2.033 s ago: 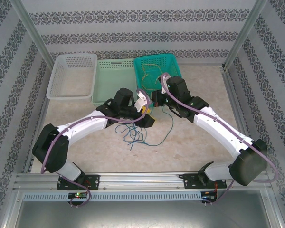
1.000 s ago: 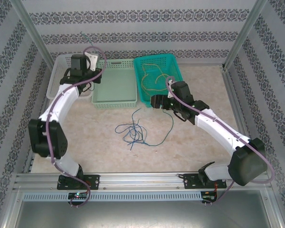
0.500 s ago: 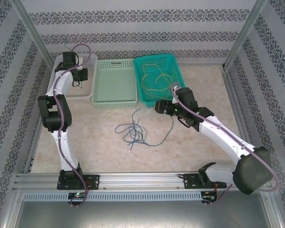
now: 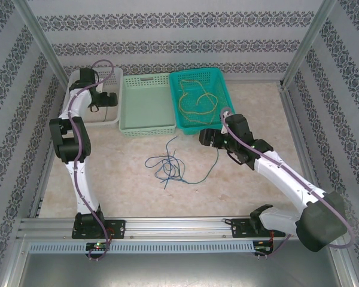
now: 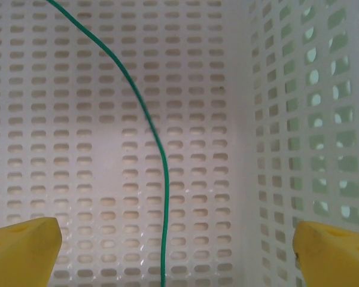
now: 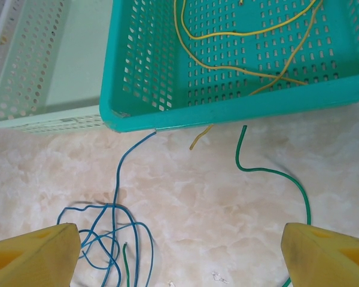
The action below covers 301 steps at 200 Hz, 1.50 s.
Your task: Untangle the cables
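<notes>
The green cable (image 6: 301, 191) should come loose when both my grippers pull the cables apart, because a loose green end (image 6: 125, 254) lies among the blue loops.
A green cable (image 5: 162, 179) runs loose down the floor of the white basket (image 5: 60, 119), passing between the wide-apart yellow fingertips of my left gripper (image 5: 179, 251), which is open. My left gripper (image 4: 100, 100) hangs inside the white basket (image 4: 69, 116) at the back left. A blue cable (image 4: 166, 165) lies tangled mid-table. The yellow cable (image 4: 194, 98) loops in the teal basket (image 4: 197, 73), one end (image 6: 200, 136) poking out. My right gripper (image 4: 207, 137) is open and empty above the table, with the blue tangle (image 6: 102, 233) to its left and a green strand (image 6: 269, 171) to its right.
A pale green basket (image 4: 145, 130) stands between the white and teal ones along the back. Metal frame posts (image 4: 42, 42) rise at the sides, and a rail (image 4: 179, 224) runs along the near edge. Bare marble table (image 4: 257, 197) lies right of the tangle.
My left arm swung from the tangle to the white basket, lowered into it and opened, letting go of the green cable. My right arm drew back a little from the teal basket.
</notes>
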Each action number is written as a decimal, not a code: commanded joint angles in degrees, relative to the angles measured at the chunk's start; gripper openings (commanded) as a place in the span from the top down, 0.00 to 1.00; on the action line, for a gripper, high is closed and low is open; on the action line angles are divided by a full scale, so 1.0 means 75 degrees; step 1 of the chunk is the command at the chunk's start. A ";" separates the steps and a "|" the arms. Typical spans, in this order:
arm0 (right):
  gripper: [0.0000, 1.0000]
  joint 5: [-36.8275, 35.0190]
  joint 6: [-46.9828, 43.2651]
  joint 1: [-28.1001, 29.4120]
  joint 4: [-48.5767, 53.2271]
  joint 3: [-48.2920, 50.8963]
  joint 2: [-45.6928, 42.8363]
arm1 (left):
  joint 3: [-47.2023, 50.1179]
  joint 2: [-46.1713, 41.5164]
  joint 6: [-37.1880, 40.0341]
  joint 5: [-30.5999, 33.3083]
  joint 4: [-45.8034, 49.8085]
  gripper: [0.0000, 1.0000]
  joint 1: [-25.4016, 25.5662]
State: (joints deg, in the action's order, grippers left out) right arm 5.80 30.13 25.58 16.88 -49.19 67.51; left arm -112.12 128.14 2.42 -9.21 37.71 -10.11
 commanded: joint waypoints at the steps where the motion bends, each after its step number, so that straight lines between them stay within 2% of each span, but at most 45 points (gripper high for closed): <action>1: 0.13 -0.0149 0.0089 -0.0083 0.0050 0.0153 -0.0214 | 0.0278 -0.0958 -0.0389 -0.0238 -0.0185 0.00 -0.0025; 35: 0.18 -0.0273 0.0111 -0.0229 0.0365 0.0382 -0.0463 | 0.0899 -0.1939 -0.0923 -0.1034 -0.0642 0.00 0.0009; 76: 0.29 -0.0674 0.0172 -0.0383 0.1668 0.0698 -0.0116 | 0.2415 -0.3596 -0.1819 -0.1337 -0.1871 0.00 0.0421; 112: 0.32 -0.0536 0.0254 -0.0410 0.1617 0.0914 0.0385 | 0.4074 -0.5060 -0.1624 -0.1069 -0.2910 0.00 0.1708; 145: 0.37 0.0227 0.0299 -0.0367 0.1766 0.0746 0.1279 | 0.5191 -0.5855 -0.1295 -0.0685 -0.3241 0.00 0.3253; 178: 0.37 0.0250 0.0427 -0.0189 0.1776 0.0792 0.1566 | 0.6252 -0.6269 -0.1400 -0.0715 -0.3708 0.00 0.4049; 209: 0.39 0.0256 0.0737 0.0046 0.1705 0.0605 0.1973 | 0.6883 -0.6400 -0.1412 -0.0591 -0.3911 0.00 0.4387; 256: 0.43 0.0006 0.0967 0.0463 0.1940 -0.0018 0.3056 | 0.7259 -0.6405 -0.1322 -0.0585 -0.3986 0.00 0.4430; 281: 0.54 -0.0265 0.1005 0.0554 0.2205 -0.0155 0.3503 | 0.7375 -0.6430 -0.1248 -0.0484 -0.4011 0.00 0.4436; 301: 0.68 -0.0512 0.1048 0.0659 0.2364 -0.0160 0.3787 | 0.7425 -0.6465 -0.1182 -0.0475 -0.4022 0.00 0.4431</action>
State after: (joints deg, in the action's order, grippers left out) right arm 4.93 36.71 29.15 32.01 -49.93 92.88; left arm -57.39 81.54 -7.97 -13.74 10.07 22.55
